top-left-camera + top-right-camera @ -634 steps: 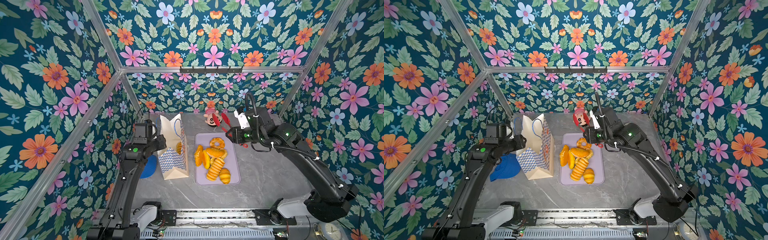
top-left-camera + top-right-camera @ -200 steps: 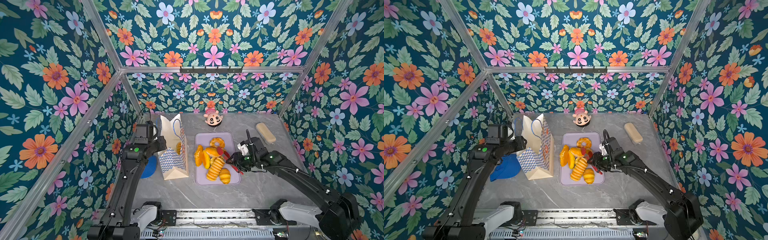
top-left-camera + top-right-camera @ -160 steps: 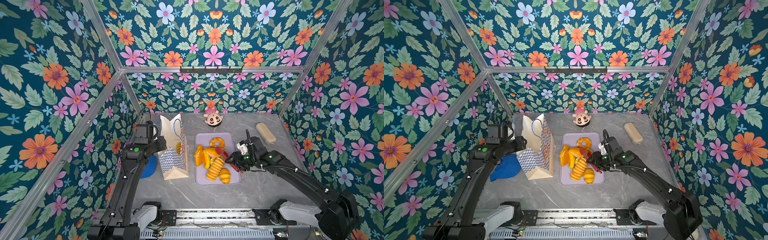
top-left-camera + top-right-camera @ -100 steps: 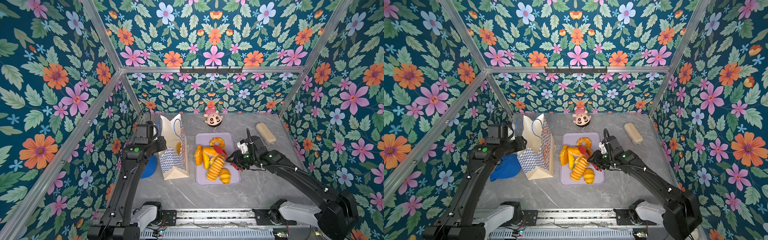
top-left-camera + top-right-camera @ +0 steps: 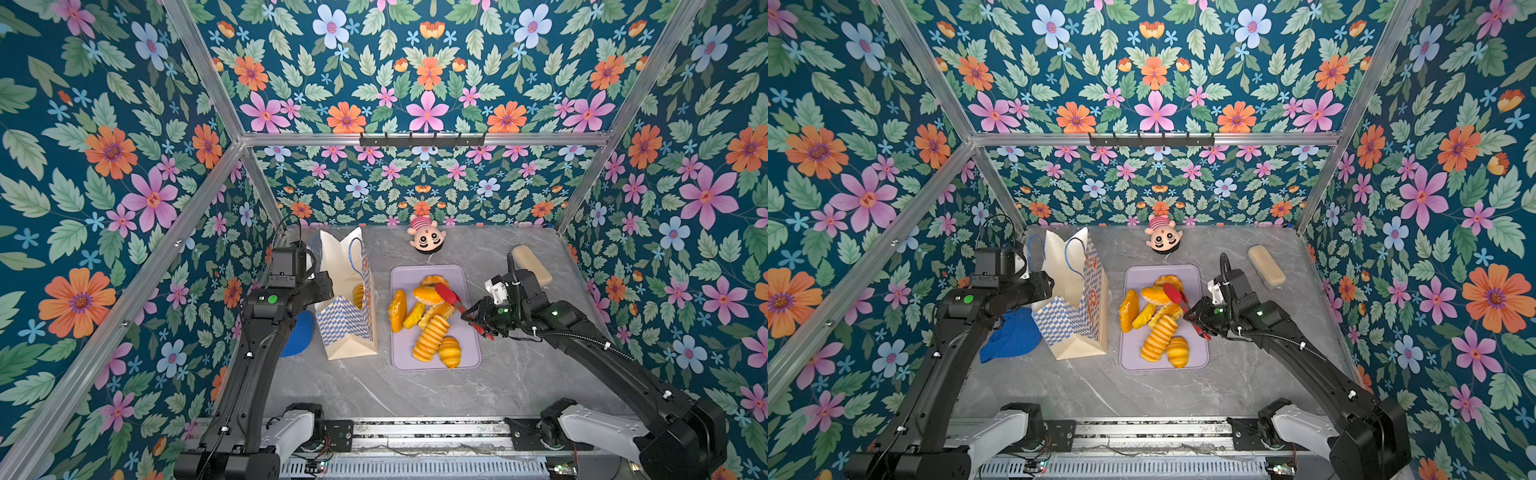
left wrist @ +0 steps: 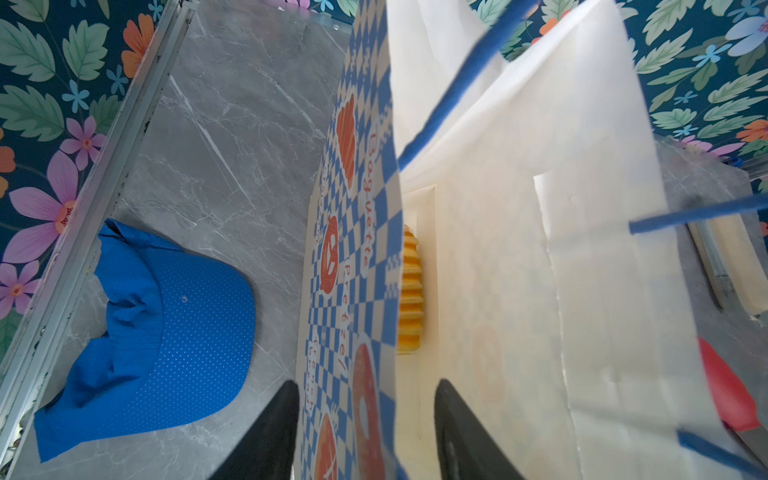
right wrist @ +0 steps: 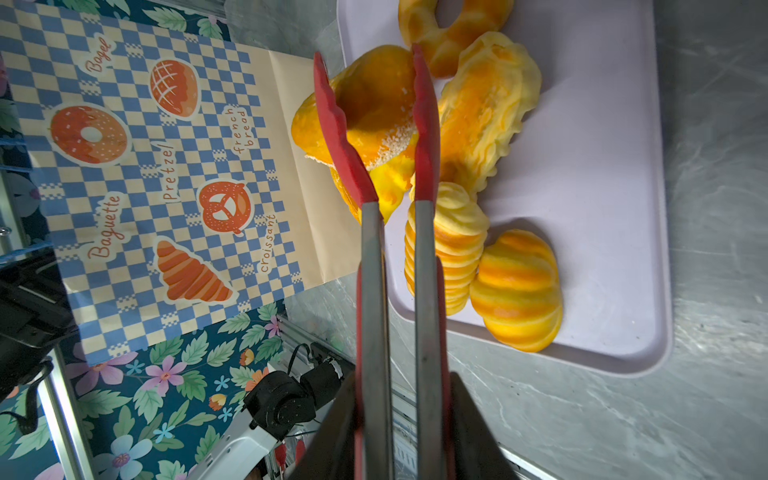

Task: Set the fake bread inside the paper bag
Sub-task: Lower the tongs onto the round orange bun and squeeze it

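Note:
The paper bag's checkered side (image 6: 352, 388) is loose between my left gripper's open fingers, so that gripper should pinch the bag's rim (image 6: 388, 428) before the tongs lower the sugared bun in.
The paper bag (image 5: 347, 320) (image 5: 1071, 320) stands open left of a lilac tray (image 5: 469, 349) (image 7: 602, 208). One ridged fake bread (image 6: 410, 286) lies inside the bag. Several more are heaped on the tray, among them a ring doughnut (image 7: 453, 25) and a ridged loaf (image 7: 453, 245). My right gripper (image 5: 478, 322) (image 7: 401, 395) is shut on red-tipped tongs (image 7: 376, 291), whose tips pinch a round sugared bun (image 7: 374, 108) (image 5: 428, 294) on the heap. My left gripper (image 5: 326, 286) (image 6: 365, 384) is open, its fingers astride the bag's checkered wall at the rim.
A blue cap (image 5: 297, 338) (image 6: 166, 324) lies left of the bag under my left arm. A doll head (image 5: 427, 239) sits by the back wall. A pale beige block (image 5: 532, 266) lies at the back right. Floral walls close in three sides.
My right arm has moved only a little over the tray, and the tongs' tips have closed in on the round bun. My left fingers stand slightly wider; the bag has not moved.

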Controlling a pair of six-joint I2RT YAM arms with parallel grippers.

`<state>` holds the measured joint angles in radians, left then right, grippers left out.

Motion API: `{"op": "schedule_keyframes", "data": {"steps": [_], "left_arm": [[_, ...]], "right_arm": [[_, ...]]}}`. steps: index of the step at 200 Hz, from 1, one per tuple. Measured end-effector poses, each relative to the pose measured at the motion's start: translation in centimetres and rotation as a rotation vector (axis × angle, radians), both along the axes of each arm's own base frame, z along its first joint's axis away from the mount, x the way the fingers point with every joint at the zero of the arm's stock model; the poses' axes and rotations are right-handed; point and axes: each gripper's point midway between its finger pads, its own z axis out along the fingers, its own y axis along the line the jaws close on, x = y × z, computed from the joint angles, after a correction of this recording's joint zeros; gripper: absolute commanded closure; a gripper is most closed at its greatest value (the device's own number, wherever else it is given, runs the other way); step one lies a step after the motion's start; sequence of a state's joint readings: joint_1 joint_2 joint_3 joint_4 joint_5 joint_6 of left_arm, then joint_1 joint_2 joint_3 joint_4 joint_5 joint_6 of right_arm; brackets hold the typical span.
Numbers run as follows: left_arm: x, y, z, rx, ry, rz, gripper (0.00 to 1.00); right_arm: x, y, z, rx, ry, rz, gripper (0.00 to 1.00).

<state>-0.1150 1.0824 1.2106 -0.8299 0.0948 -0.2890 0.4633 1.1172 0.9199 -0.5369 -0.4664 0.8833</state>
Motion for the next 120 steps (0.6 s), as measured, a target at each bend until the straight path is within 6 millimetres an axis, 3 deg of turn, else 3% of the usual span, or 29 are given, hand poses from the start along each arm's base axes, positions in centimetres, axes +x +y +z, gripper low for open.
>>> {"op": "schedule_keyframes", "data": {"steps": [70,120], "left_arm": [[-0.4,0.2,1.0,0.005,-0.008,0.006,0.35],[-1.0,0.4,1.8,0.009,-0.017,0.011,0.43]], "right_arm": [[0.7,-0.5,3.6,-0.013,-0.08,0.006,0.69],[1.2,-0.5,6.1,-0.026,-0.139,0.016,0.7]]}}
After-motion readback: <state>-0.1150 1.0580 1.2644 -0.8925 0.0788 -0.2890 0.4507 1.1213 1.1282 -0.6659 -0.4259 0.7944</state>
